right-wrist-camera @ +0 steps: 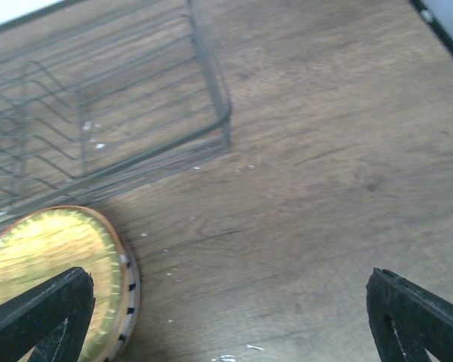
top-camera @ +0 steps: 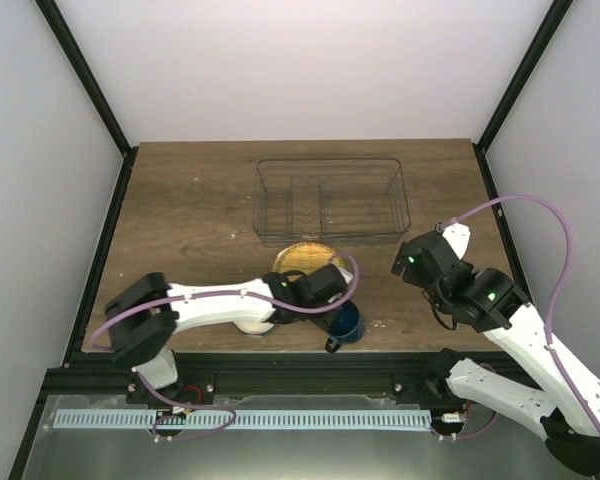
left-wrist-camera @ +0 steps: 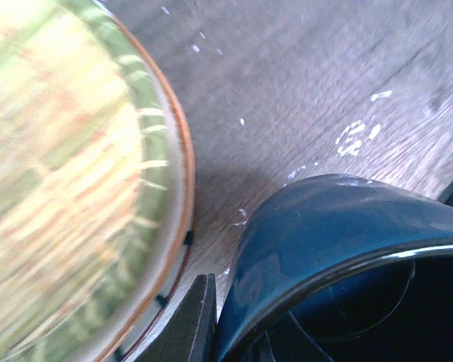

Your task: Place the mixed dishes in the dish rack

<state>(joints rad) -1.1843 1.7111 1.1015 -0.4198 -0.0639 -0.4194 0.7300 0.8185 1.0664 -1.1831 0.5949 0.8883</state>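
The left gripper's finger is inside the dark blue mug's rim (left-wrist-camera: 347,265), so the robot should lift and tilt the mug, then pass the mug's handle to the right gripper.
The dark blue mug (top-camera: 348,322) (left-wrist-camera: 325,226) stands near the table's front edge. My left gripper (top-camera: 336,316) (left-wrist-camera: 238,332) is shut on its wall, one finger (left-wrist-camera: 189,324) outside and the other inside the rim. Just behind the mug lies the yellow-orange woven-pattern plate (top-camera: 302,258) (left-wrist-camera: 60,188) (right-wrist-camera: 53,264), resting on a white rim with black dashes. The wire dish rack (top-camera: 330,200) (right-wrist-camera: 98,113) sits behind it with nothing in it. A cream-white dish (top-camera: 252,325) shows partly under my left arm. My right gripper (top-camera: 412,262) (right-wrist-camera: 226,317) hangs open over bare table right of the plate.
Black frame posts rise at the table's back corners, and a black rail runs along the front edge. White walls close in the sides and back. Bare wood (right-wrist-camera: 325,188) lies between the rack's right end and the right edge.
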